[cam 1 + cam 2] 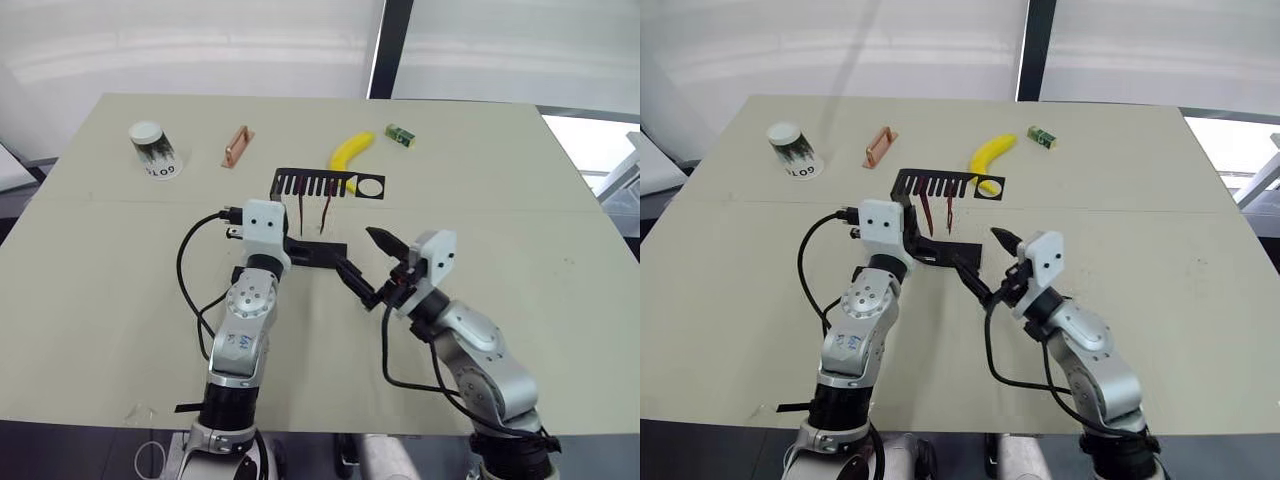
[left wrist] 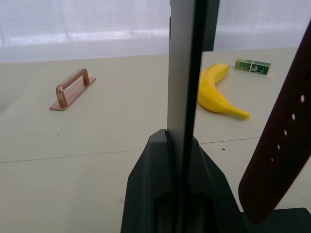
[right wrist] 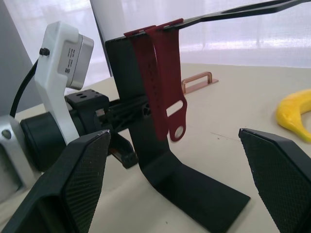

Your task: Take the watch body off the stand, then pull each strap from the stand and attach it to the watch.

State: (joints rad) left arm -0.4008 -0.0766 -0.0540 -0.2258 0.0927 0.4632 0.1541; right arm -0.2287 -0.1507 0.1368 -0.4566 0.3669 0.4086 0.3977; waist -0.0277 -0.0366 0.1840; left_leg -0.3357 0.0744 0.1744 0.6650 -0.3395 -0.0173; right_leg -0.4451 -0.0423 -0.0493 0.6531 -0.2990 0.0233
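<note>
Each red strap is hanging in its own open-ended slot (image 1: 329,188). The nearer strap (image 1: 325,213) will slip out by itself when I pull it, and the other will stay hanging.
The black stand (image 1: 322,254) sits mid-table, its slotted top arm (image 1: 325,185) pointing right. Two dark red straps (image 1: 302,211) (image 1: 327,213) hang side by side from the slots, clearly seen as the straps (image 3: 163,82) in the right wrist view. My left gripper (image 1: 293,246) comes in from the left and is shut on the stand's upright (image 2: 183,97), which runs edge-on between its fingers. My right gripper (image 1: 368,262) hovers just right of the base, wide open and empty, facing the straps. The watch body is out of view.
Behind the stand lie a banana (image 1: 350,152), a small green box (image 1: 400,135) and a copper handle (image 1: 237,146). An upturned paper cup (image 1: 153,148) stands at the far left. Bare table (image 1: 520,230) stretches to the right.
</note>
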